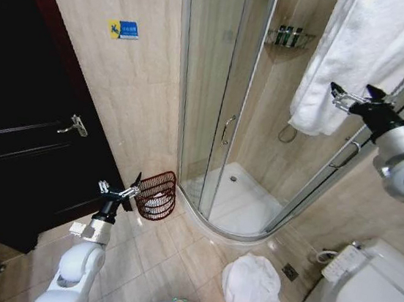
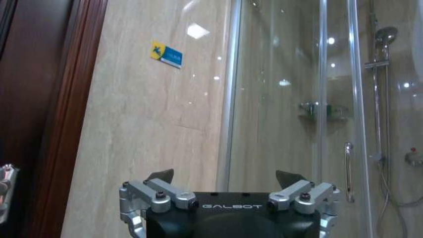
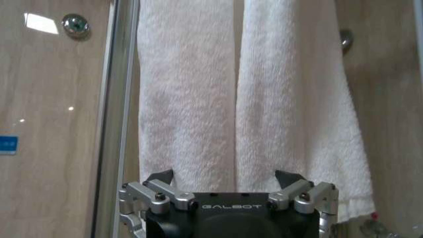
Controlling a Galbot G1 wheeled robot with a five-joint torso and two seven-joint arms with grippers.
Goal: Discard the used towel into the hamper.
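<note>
The white towel's loose folds (image 3: pixel 237 114) hang free at the bottom of the towel (image 1: pixel 368 57), so I expect the towel to slip off and hang down in a long piece when the robot pulls.
A white towel (image 1: pixel 346 58) hangs over the shower's glass at the upper right; in the right wrist view the towel (image 3: pixel 191 99) falls in two folds. My right gripper (image 1: pixel 353 93) (image 3: pixel 223 174) is raised just in front of the towel's lower part, open and holding nothing. Another white towel (image 1: pixel 251 288) lies crumpled on the floor by the toilet. The hamper (image 1: pixel 168 190), a reddish-brown wire basket with something white inside, stands against the wall beside the shower. My left gripper (image 1: pixel 120 184) (image 2: pixel 223 176) hangs open and empty just left of the hamper.
A curved glass shower cabin (image 1: pixel 227 125) fills the middle, with a handle (image 1: pixel 227 130) on its door. A dark wooden door (image 1: pixel 27 137) stands at the left. The toilet (image 1: pixel 364 300) is at the lower right. Tiled floor (image 1: pixel 167 257) lies between the hamper and the crumpled towel.
</note>
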